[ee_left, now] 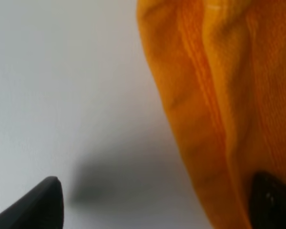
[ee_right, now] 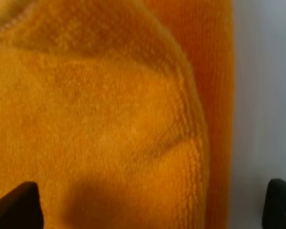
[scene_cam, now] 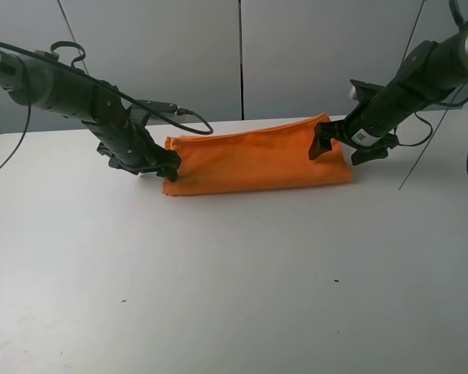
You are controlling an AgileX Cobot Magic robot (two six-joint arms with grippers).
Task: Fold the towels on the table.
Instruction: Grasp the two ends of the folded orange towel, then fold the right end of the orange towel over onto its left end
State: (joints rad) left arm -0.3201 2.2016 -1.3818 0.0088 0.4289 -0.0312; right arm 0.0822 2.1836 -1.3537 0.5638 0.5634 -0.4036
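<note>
The orange towel's stacked edges (ee_right: 212, 148) are between the fingers of the robot's right gripper, so the orange towel's layers (scene_cam: 327, 160) will fold over together when the robot carries that end of the towel across.
The orange towel (scene_cam: 257, 160) lies on the white table (scene_cam: 218, 273) as a long folded strip, its top layer puffed up. My left gripper (scene_cam: 165, 165) is at the towel's left end, low over the table. In the left wrist view its fingers (ee_left: 43, 205) stand wide apart, with the towel's hemmed edge (ee_left: 205, 95) near one finger. My right gripper (scene_cam: 339, 148) is at the towel's right end. In the right wrist view its fingers (ee_right: 16, 205) are spread wide over the towel (ee_right: 109, 119). Neither grips the cloth. The white label on my right gripper is visible.
A black cable (scene_cam: 183, 117) loops from the left arm just behind the towel's left corner. A grey wall (scene_cam: 242, 54) stands behind the table's far edge. Bare white tabletop stretches in front of the towel with a few dark specks (scene_cam: 335, 281).
</note>
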